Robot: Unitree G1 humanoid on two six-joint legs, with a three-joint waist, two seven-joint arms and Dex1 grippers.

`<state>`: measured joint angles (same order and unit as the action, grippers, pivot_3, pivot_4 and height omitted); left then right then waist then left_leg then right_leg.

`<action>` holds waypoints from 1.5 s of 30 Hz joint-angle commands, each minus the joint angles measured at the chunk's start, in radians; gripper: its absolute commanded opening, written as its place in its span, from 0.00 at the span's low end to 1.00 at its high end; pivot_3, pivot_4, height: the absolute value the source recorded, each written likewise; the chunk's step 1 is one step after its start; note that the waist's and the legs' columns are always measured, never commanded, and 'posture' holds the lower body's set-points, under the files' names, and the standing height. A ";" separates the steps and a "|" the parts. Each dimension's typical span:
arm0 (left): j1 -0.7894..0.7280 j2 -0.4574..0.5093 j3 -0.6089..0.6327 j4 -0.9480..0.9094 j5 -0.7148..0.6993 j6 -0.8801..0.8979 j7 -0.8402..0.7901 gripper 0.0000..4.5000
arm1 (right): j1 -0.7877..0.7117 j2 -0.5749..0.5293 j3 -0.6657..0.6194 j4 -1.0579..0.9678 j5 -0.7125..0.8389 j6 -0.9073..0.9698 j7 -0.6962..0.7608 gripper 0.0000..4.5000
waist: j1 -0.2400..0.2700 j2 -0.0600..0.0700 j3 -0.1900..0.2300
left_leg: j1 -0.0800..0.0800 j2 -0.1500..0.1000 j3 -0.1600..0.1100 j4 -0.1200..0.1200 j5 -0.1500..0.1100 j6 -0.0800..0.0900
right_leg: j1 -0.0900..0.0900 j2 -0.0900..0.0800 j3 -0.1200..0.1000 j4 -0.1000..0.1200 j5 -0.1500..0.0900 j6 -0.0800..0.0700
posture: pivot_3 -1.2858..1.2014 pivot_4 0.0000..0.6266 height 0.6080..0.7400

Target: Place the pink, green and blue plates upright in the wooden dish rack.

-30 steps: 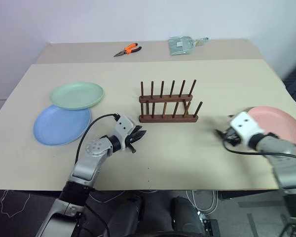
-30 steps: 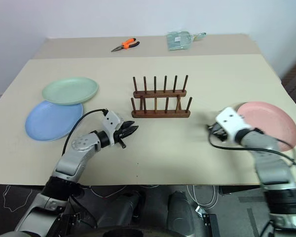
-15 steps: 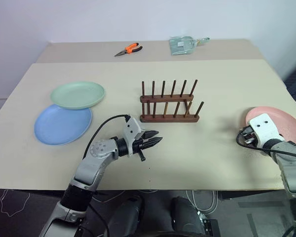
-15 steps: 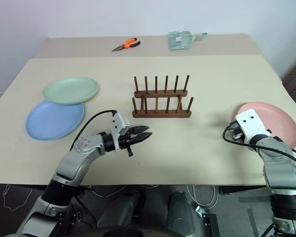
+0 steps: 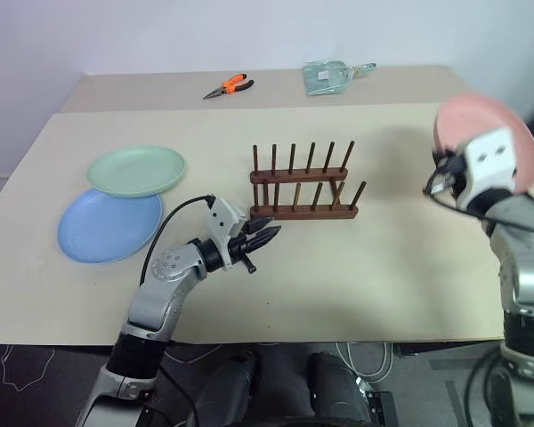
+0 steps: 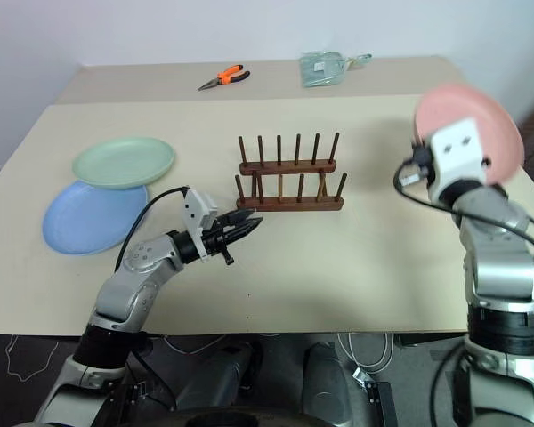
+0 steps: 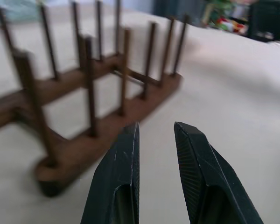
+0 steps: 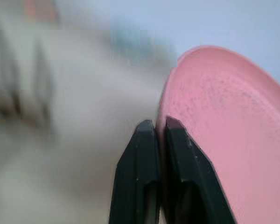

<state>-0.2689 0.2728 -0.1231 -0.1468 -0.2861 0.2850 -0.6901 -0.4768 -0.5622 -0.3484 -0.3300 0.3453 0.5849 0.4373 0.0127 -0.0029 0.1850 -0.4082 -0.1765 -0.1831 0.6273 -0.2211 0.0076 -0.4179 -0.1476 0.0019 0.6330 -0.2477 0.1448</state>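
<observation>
The pink plate's broad side (image 5: pixel 481 116) tilts upward, well away from the rack, so the robot's right gripper should swing the plate left, turn it edge-on and lower it between the rack's end pegs (image 5: pixel 340 182).
My right gripper (image 8: pixel 156 125) is shut on the rim of the pink plate (image 5: pixel 476 120), holding it nearly upright in the air over the table's right side, to the right of the wooden dish rack (image 5: pixel 303 187). The rack stands mid-table with nothing between its pegs. The green plate (image 5: pixel 136 171) lies flat at the left, overlapping the far edge of the blue plate (image 5: pixel 107 227). My left gripper (image 5: pixel 265 236) hovers just in front of the rack's left end (image 7: pixel 84 121), pointing at it. Its fingers (image 7: pixel 126 154) are a little apart with nothing between them.
Orange-handled pliers (image 5: pixel 230 88) and a clear plastic packet (image 5: pixel 329 78) lie on the far table section. The beige table (image 5: pixel 383 267) has bare surface in front of and to the right of the rack.
My right gripper reached the pink plate's near rim, shut on it and lifted it off the table, tipping it upright. My left gripper rose slightly near the rack.
</observation>
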 commanded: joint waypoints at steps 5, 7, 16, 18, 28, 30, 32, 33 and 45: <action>-0.004 -0.010 0.029 0.012 0.032 -0.113 0.050 0.26 | -0.132 0.251 -0.084 -0.170 0.736 0.256 -0.180 0.01 | 0.003 -0.001 0.000 | -0.001 -0.002 -0.002 0.000 -0.001 0.001 | 0.000 -0.001 -0.001 -0.002 0.001 -0.001 | 0.52 0.24 0.99; 0.006 -0.008 0.026 0.005 0.027 -0.113 0.047 0.26 | -0.135 0.268 -0.091 -0.152 0.813 0.267 -0.248 0.01 | 0.003 -0.001 0.000 | -0.001 -0.002 -0.002 0.000 -0.001 0.002 | 0.000 -0.001 -0.001 -0.002 0.001 -0.001 | 0.52 0.24 0.99; 0.037 -0.003 0.022 -0.032 -0.014 -0.084 0.021 0.26 | -0.107 0.231 -0.078 -0.067 0.953 0.255 -0.361 0.01 | -0.002 0.000 0.000 | -0.002 -0.002 -0.001 0.000 -0.001 0.001 | -0.003 0.000 0.000 0.000 0.001 -0.001 | 0.52 0.24 0.99; 0.037 -0.003 0.021 -0.035 -0.014 -0.080 0.019 0.26 | -0.101 0.228 -0.077 -0.038 0.974 0.256 -0.377 0.01 | -0.002 0.000 0.000 | -0.002 -0.002 -0.001 0.000 0.000 0.001 | -0.003 -0.001 0.000 0.000 0.001 -0.001 | 0.52 0.24 0.99; 0.038 0.005 0.027 -0.035 -0.022 -0.059 0.017 0.26 | -0.123 0.241 -0.074 0.112 0.970 0.193 -0.444 0.29 | -0.003 0.001 -0.001 | -0.002 -0.002 -0.001 0.000 0.000 0.001 | -0.003 0.000 0.000 0.000 0.001 -0.002 | 0.52 0.24 0.99; 0.041 0.010 0.027 -0.038 -0.029 -0.045 0.013 0.26 | -0.134 0.214 -0.057 0.109 0.914 0.171 -0.426 0.51 | -0.003 0.001 -0.001 | -0.002 -0.002 -0.001 0.000 0.000 0.001 | -0.003 0.000 0.000 0.000 0.001 -0.002 | 0.52 0.24 0.99; 0.045 0.014 0.033 -0.043 -0.037 -0.018 0.018 0.38 | -0.146 0.169 -0.034 0.099 0.826 0.137 -0.387 0.74 | -0.002 0.001 0.000 | -0.002 -0.002 0.000 0.000 0.000 0.001 | -0.003 0.000 0.000 0.000 0.001 -0.002 | 0.52 0.24 0.99; 0.046 0.015 0.037 -0.045 -0.041 -0.010 0.018 0.45 | -0.150 0.144 -0.021 0.094 0.780 0.119 -0.363 0.84 | -0.002 0.001 0.000 | -0.002 -0.002 0.000 0.000 0.000 0.001 | -0.003 0.000 0.000 0.000 0.001 -0.002 | 0.52 0.24 0.99; -0.042 -0.011 0.303 -0.075 -0.092 0.042 0.301 1.00 | -0.193 -0.217 0.209 0.043 0.284 -0.093 0.044 0.99 | -0.002 0.000 0.000 | -0.002 -0.001 0.001 0.001 0.000 0.001 | -0.003 0.000 0.000 0.000 0.001 -0.001 | 0.52 0.24 0.99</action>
<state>-0.2891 0.2666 0.1161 -0.1746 -0.3588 0.3264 -0.4511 -0.6410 -0.7619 -0.1541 -0.2556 0.6786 0.5361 0.4329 0.0108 -0.0031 0.1847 -0.4100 -0.1777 -0.1821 0.6280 -0.2216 0.0088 -0.4205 -0.1480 0.0023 0.6327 -0.2462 0.1438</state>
